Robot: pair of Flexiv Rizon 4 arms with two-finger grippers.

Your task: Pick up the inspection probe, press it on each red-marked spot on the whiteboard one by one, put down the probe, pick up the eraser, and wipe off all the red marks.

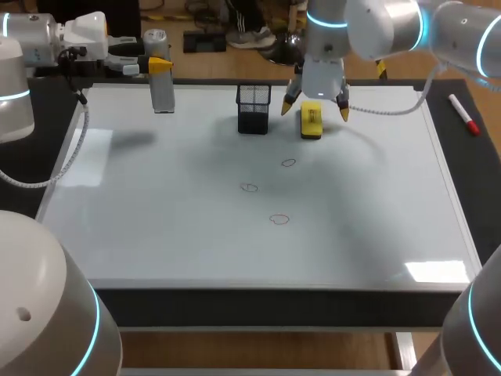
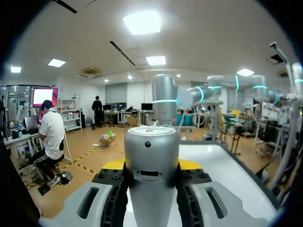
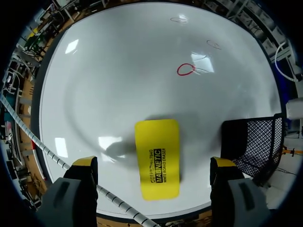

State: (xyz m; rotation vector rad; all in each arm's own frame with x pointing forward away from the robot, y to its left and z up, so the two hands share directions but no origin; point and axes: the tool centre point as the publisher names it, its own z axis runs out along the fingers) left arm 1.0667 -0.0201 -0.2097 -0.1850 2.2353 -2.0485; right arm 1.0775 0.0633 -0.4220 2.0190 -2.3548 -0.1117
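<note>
A short stroke can be seen inside the middle red circle [image 1: 249, 187], so I expect that stroke to stay longer than the ring when I wipe with the yellow eraser.
The silver cylindrical probe [image 1: 162, 92] stands upright over the whiteboard's [image 1: 156, 227] far left corner, with my left gripper [image 1: 159, 66] shut on its upper part. In the left wrist view the probe [image 2: 151, 142] fills the gap between the yellow tips of that gripper [image 2: 151, 165]. The yellow eraser [image 1: 311, 121] lies flat at the board's far middle. My right gripper [image 1: 317, 108] hangs open just above it, one finger on each side, and the eraser [image 3: 157, 158] shows below this gripper [image 3: 152, 163] untouched. Three red circles [image 1: 288, 163] [image 1: 249, 186] [image 1: 279, 219] mark the board's centre; the nearest mark [image 3: 186, 69] lies ahead of the eraser.
A black mesh holder [image 1: 254, 108] stands just left of the eraser, close to my right gripper's finger [image 3: 222, 165]. A red-capped marker [image 1: 463, 113] lies on the dark table right of the board. The board's raised frame [image 1: 450, 188] runs around its edges.
</note>
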